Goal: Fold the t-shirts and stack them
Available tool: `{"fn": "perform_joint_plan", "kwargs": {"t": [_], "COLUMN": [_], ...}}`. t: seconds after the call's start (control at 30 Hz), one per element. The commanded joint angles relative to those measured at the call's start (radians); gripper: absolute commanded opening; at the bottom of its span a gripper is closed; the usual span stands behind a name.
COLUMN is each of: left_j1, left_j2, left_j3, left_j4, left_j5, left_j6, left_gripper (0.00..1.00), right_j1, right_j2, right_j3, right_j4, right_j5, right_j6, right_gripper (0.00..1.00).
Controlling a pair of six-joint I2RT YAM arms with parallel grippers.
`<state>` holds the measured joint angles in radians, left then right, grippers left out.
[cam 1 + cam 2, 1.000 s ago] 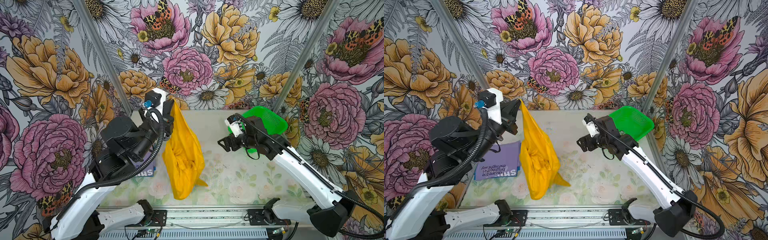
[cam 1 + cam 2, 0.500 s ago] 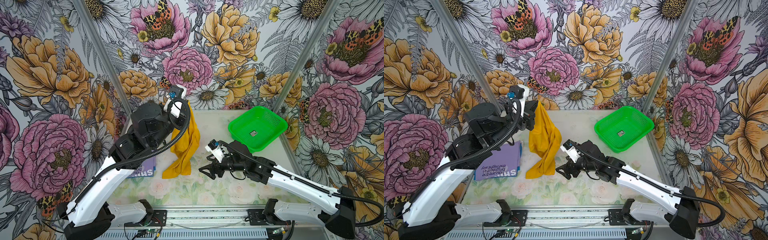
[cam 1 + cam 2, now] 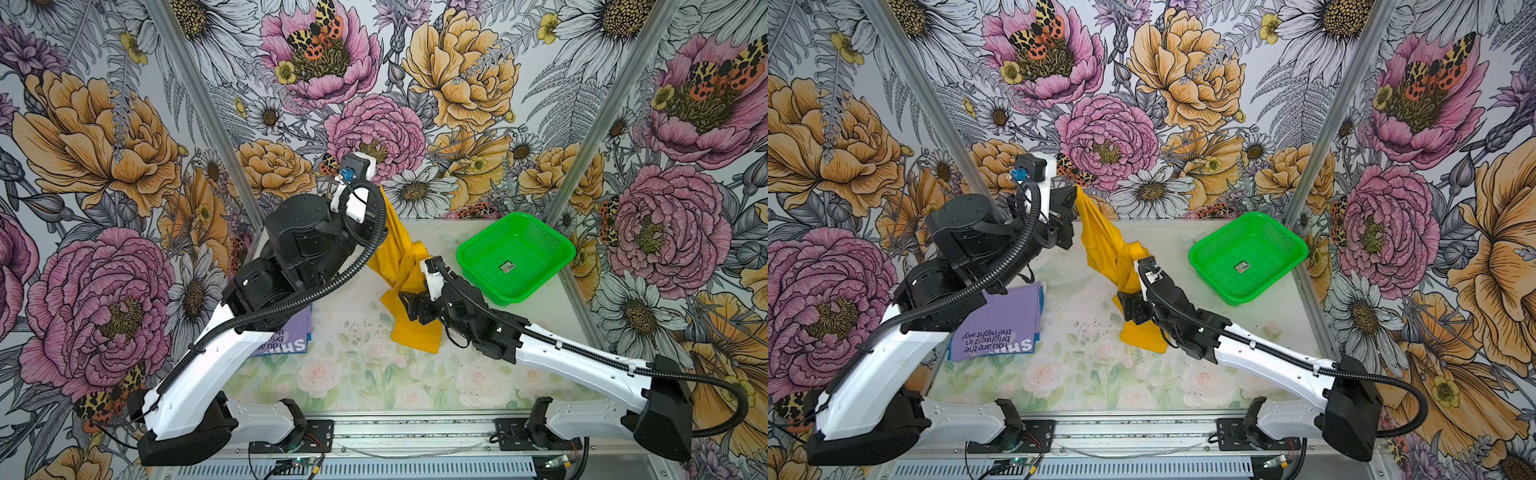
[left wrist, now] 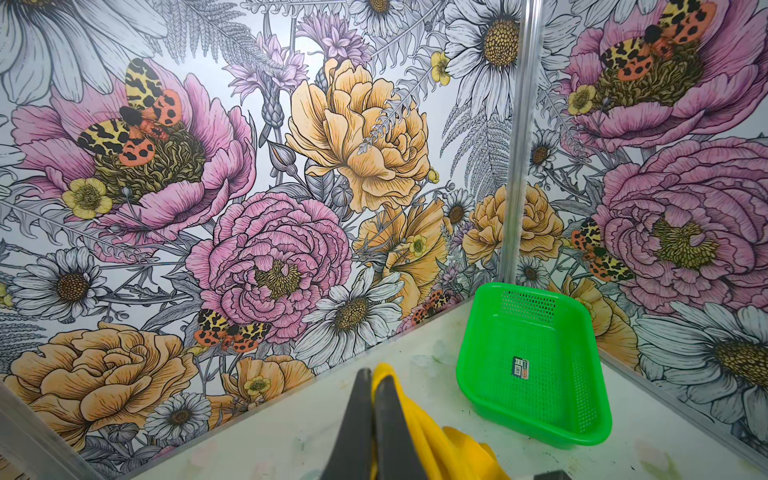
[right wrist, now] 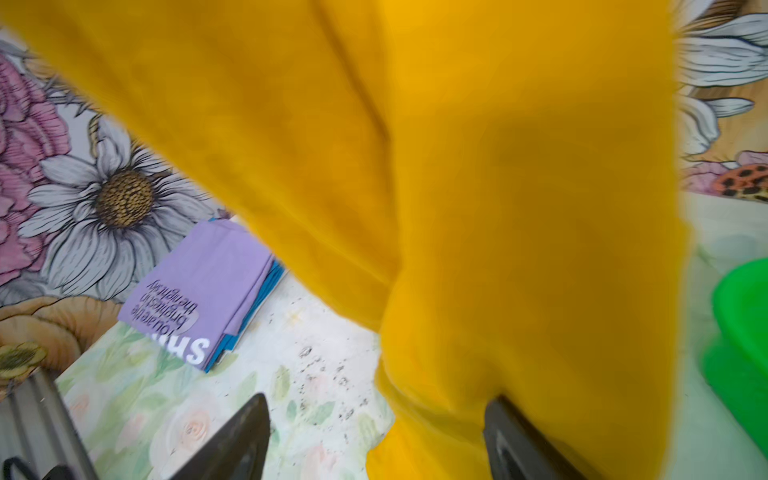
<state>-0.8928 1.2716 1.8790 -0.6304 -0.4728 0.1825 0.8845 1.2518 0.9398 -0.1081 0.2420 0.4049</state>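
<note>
I should use my right gripper to grab the t-shirt's draped cloth (image 3: 1125, 273) and stretch it open before folding, since the mustard-yellow t-shirt hangs bunched (image 3: 1101, 241) from my left gripper.
The mustard-yellow t-shirt (image 3: 399, 257) (image 3: 1104, 245) hangs bunched from my left gripper (image 3: 380, 195) (image 3: 1073, 199), which is raised near the back wall. Its lower end drapes onto the table. In the left wrist view the left gripper (image 4: 372, 374) is shut on a yellow fold (image 4: 436, 440). My right gripper (image 3: 409, 305) (image 3: 1129, 307) sits low at the shirt's lower part. It stands open (image 5: 378, 401), with the yellow cloth (image 5: 457, 166) filling the gap against one finger. The lavender t-shirt (image 3: 1000, 320) (image 5: 199, 282) lies folded at the left, partly under my left arm (image 3: 286, 340).
A green mesh basket (image 3: 552, 245) (image 3: 1287, 241) (image 4: 469, 374) stands at the back right corner, with only a small sticker inside. A blue folded layer (image 5: 266, 286) shows under the lavender shirt. Flowered walls close in the table on three sides.
My left gripper carried the yellow shirt toward the back and right. My right arm swung down from the basket to the shirt's lower part, and its jaws have narrowed somewhat.
</note>
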Motion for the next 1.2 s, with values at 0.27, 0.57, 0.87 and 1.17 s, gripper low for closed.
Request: {"fn": "perform_joint_plan", "kwargs": {"t": [0.27, 0.57, 0.87, 1.17], "left_j1": [0.054, 0.052, 0.026, 0.068], "left_j2": [-0.132, -0.093, -0.012, -0.032], "left_j3": [0.007, 0.091, 0.179, 0.132], "left_j4": [-0.052, -0.178, -0.225, -0.224], "left_j5": [-0.252, -0.088, -0.094, -0.14], "left_j6": [0.007, -0.081, -0.088, -0.08], "left_gripper": [0.0, 0.0, 0.0, 0.0], "right_j1": [-0.258, 0.006, 0.214, 0.072], "right_j2": [0.039, 0.087, 0.165, 0.075], "right_j3": [0.195, 0.159, 0.141, 0.088], "right_j4": [-0.15, -0.092, 0.226, 0.08], "right_j5": [-0.38, -0.644, -0.514, -0.163], "right_j6": [-0.186, -0.25, -0.155, -0.072], "right_gripper": [0.14, 0.63, 0.73, 0.0]}}
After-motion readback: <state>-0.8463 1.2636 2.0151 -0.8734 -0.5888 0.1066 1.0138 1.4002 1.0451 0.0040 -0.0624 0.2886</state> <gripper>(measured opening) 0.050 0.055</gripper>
